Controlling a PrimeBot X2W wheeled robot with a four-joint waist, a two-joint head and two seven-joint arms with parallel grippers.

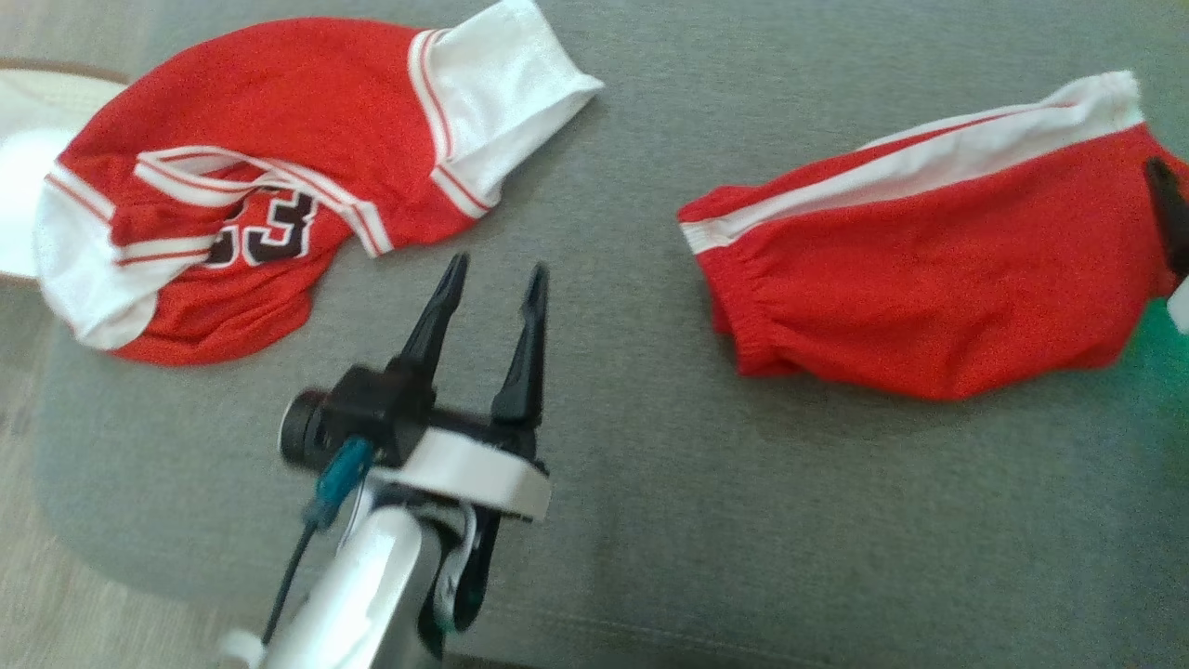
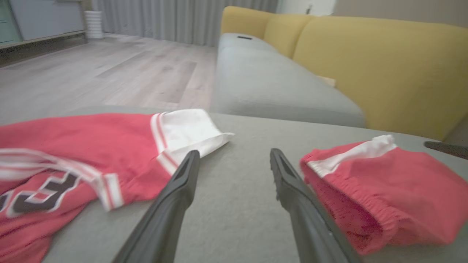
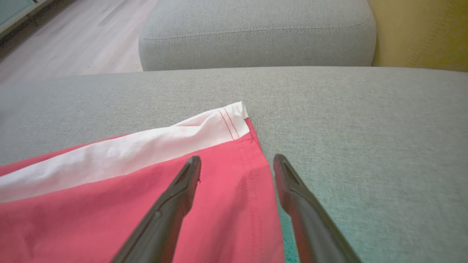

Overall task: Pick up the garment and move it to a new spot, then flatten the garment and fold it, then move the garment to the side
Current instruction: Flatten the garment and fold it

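Note:
The white stripe [image 1: 947, 166] hugs the far edge of the shorts, so the red shorts [image 1: 947, 284] will show red with a thin white rim when I fold the hem over.
Two red garments lie on a grey cushion [image 1: 650, 483]. A rumpled red jersey [image 1: 260, 121] with white trim and a dark number sits at the far left, also in the left wrist view [image 2: 73, 135]. Folded red shorts [image 1: 929, 269] with a white side stripe lie at the right [image 2: 384, 190]. My left gripper [image 1: 496, 271] hovers open between them, touching neither [image 2: 234, 153]. My right gripper [image 3: 237, 160] is open just above the right hem of the shorts [image 3: 109, 190], one finger over the cloth and one past its edge. A dark right finger [image 1: 1166, 209] shows at the frame edge.
The cushion's front edge runs along the bottom of the head view. Beyond it stands a sofa with a grey seat [image 2: 263, 80] and yellow backrest [image 2: 365, 65]. Wooden floor [image 2: 109, 69] lies to the left. A round white thing [image 1: 19, 186] sits beside the jersey.

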